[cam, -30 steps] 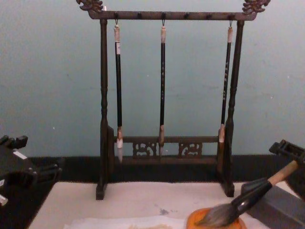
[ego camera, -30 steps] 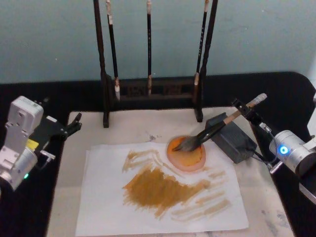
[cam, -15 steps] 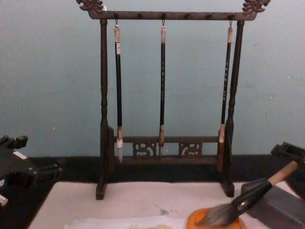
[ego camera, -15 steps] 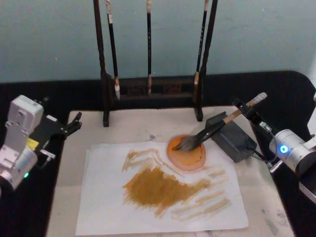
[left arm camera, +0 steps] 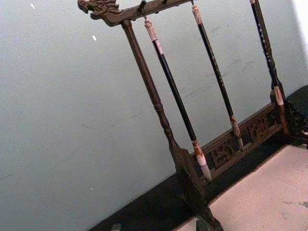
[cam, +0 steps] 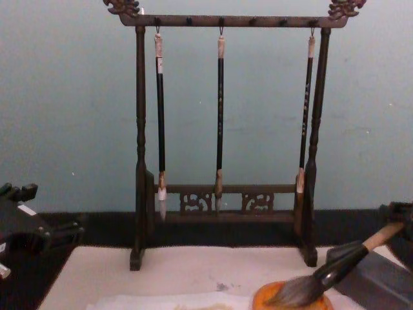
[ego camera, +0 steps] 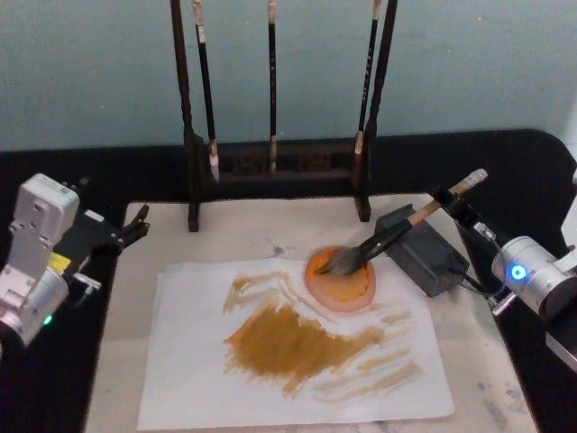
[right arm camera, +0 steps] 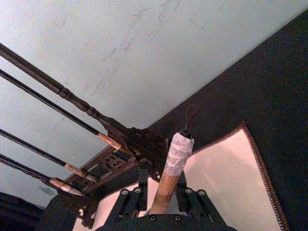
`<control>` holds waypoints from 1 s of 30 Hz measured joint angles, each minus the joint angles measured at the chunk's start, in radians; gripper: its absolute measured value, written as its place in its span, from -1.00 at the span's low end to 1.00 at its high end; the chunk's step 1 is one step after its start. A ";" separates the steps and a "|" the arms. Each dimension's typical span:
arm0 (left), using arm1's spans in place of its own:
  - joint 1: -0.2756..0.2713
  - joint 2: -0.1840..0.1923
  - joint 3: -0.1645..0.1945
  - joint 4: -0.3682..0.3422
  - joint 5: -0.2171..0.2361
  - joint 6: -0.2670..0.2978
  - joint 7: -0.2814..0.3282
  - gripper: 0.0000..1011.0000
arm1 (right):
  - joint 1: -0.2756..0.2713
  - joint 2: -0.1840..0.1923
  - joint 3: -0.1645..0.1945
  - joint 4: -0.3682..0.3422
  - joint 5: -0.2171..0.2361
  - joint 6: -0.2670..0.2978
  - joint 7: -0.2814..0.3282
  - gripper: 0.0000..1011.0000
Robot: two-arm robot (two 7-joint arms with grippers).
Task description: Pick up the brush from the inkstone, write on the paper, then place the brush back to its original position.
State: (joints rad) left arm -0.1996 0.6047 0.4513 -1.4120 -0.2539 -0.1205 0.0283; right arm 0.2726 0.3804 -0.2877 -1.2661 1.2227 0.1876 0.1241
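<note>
My gripper will lift the brush, and the dark cord loop [right arm camera: 191,112] will stay standing as it does so. The cord loop sticks out past the brush handle's whitish end [right arm camera: 179,152] instead of hanging down.
The brush [ego camera: 388,236] lies slanted, its grey tuft in an orange dish [ego camera: 341,287] and its black ferrule leaning on the dark grey inkstone [ego camera: 424,254]. My right gripper [ego camera: 453,204] is at the handle's whitish end, closing; in the right wrist view the tan handle [right arm camera: 172,163] stands between the fingers. The chest view shows the brush [cam: 326,276] low at the right, with the right gripper [cam: 401,213] at the edge. The paper [ego camera: 194,361] carries broad ochre strokes. My left gripper [ego camera: 126,231] is parked open beside the mat's left edge.
A dark wooden rack [ego camera: 191,135] with three slim black-handled brushes stands at the back of the pale mat [ego camera: 252,239]. Black tabletop surrounds the mat. The orange dish sits on the paper's upper right corner.
My right gripper has partly closed around the handle, without moving along it. The brush has stayed on the inkstone and dish. The left arm has not moved.
</note>
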 joint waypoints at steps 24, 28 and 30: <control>0.000 0.000 0.000 0.000 0.000 0.000 0.000 1.00 | 0.005 0.005 -0.009 -0.004 0.000 -0.016 0.004 -0.65; 0.000 0.000 0.000 0.000 0.000 0.000 0.000 1.00 | 0.013 0.011 -0.015 -0.012 0.000 -0.030 0.012 -0.65; 0.000 0.000 0.000 0.000 0.000 0.000 0.000 1.00 | 0.018 0.014 -0.019 -0.017 0.000 -0.038 0.020 -0.65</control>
State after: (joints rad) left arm -0.1995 0.6047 0.4514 -1.4120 -0.2539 -0.1205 0.0283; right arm 0.2908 0.3942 -0.3070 -1.2830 1.2229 0.1499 0.1437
